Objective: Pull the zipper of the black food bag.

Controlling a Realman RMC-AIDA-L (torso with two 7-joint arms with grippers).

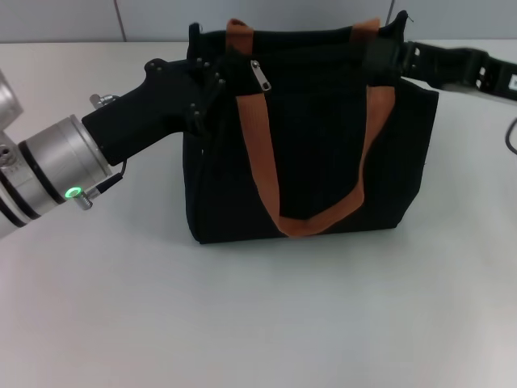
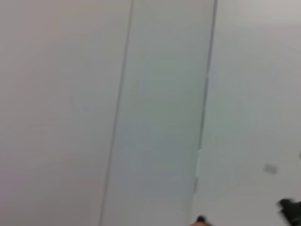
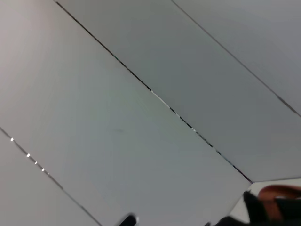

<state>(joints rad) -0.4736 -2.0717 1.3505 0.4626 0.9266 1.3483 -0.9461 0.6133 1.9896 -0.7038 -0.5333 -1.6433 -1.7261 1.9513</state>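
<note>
The robot's right gripper is at the bag's top corner (image 1: pixel 402 24) away from the silver zipper, so it should move back across to the zipper (image 1: pixel 260 75) next to the robot's left gripper.
The black food bag (image 1: pixel 315 137) stands upright in the middle of the table, one orange-brown handle (image 1: pixel 260 153) hanging down the front. The silver zipper (image 1: pixel 260 76) dangles at the top left of the bag, just right of my left gripper (image 1: pixel 207 78), which presses against the bag's top left corner. At the top right corner, my right gripper (image 1: pixel 386 52) reaches in from the right. A sliver of black fabric and orange handle (image 3: pixel 278 193) shows in the right wrist view. Wall panels, with black and orange bits at the bottom edge, show in the left wrist view.
The white table (image 1: pixel 258 315) spreads in front of and beside the bag. A grey panelled wall (image 1: pixel 65 18) runs along the back. A black cable (image 1: pixel 510 133) lies at the right edge.
</note>
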